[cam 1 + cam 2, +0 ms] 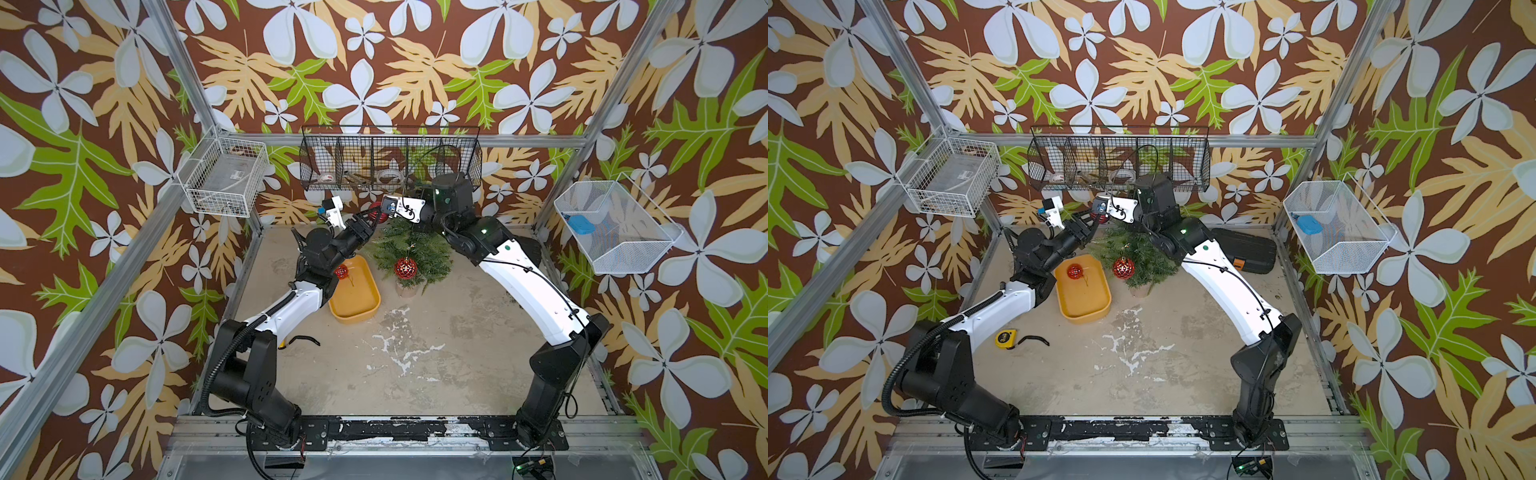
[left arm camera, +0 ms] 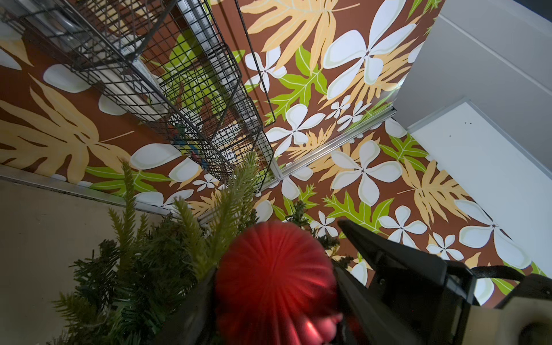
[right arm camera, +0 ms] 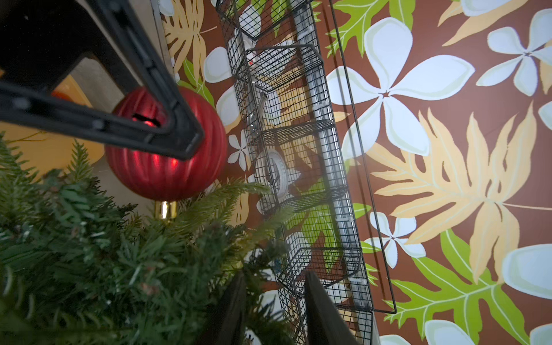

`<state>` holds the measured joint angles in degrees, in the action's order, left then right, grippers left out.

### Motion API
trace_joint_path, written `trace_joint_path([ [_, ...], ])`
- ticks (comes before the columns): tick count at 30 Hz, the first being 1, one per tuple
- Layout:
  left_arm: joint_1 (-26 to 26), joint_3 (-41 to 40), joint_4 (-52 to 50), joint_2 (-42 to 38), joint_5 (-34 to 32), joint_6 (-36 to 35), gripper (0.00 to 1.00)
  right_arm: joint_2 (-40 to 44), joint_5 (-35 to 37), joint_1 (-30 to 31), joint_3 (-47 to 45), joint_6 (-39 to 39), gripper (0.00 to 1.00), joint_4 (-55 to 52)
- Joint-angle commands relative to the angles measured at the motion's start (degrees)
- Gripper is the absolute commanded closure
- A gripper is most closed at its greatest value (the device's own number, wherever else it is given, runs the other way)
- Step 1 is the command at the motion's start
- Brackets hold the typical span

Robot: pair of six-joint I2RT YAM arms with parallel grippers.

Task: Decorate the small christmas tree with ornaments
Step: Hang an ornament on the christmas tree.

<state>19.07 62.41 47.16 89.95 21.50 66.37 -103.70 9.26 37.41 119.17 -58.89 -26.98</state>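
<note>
Next, my left gripper pulls the tray by its rim (image 1: 1058,301) toward my right gripper, because the yellow tray (image 1: 1084,299) with the red ornament is on my left gripper's side.
The small christmas tree (image 1: 415,249) stands at the back of the table in both top views, also (image 1: 1142,259). A red lattice ornament (image 1: 404,267) hangs on its front. My left gripper (image 2: 276,254) is shut on a ribbed red ornament (image 3: 167,167) at the tree's top, and the ornament's gold cap (image 3: 165,210) meets the needles. My right gripper (image 3: 273,277) is open beside the treetop, holding nothing, with only needle tips between its fingers. Another red ornament (image 1: 341,272) lies in the yellow tray (image 1: 357,309).
A black wire basket (image 1: 390,158) hangs on the back wall just above both grippers. White wire baskets hang at the left (image 1: 224,178) and right (image 1: 615,228). A yellow tape measure (image 1: 1006,338) lies near the left arm, and a black case (image 1: 1246,249) behind the right arm.
</note>
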Motion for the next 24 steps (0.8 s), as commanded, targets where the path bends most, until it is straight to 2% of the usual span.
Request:
trace_joint_path([
  [1,-0.06,-0.56,1.10,-0.81,0.64,-0.13,0.80,1.16,0.32,0.60,0.54,0.96,0.57,1.28],
  [4,-0.06,-1.06,1.88,-1.09,0.65,0.25,0.74,2.17,0.24,0.73,0.47,1.98,0.55,1.97],
  [9,-0.07,-1.14,1.72,-1.52,0.35,0.37,0.41,3.66,0.56,0.81,0.18,2.95,0.54,2.89],
  [15,-0.04,-1.64,-0.95,-3.82,-1.21,-1.48,0.29,4.99,1.28,0.85,-0.08,3.88,0.54,3.52],
  [18,-0.41,-1.74,-3.08,-5.38,-2.03,-3.20,0.06,5.74,1.90,1.30,-0.52,4.07,0.54,3.60],
  [19,-0.57,-1.88,-3.71,-5.95,-2.35,-3.64,0.02,6.02,2.12,1.39,-0.70,4.14,0.53,3.69],
  [24,-2.85,-3.39,-8.59,-10.08,-2.85,-6.72,0.01,7.64,4.17,2.22,-0.87,6.59,0.54,3.87],
])
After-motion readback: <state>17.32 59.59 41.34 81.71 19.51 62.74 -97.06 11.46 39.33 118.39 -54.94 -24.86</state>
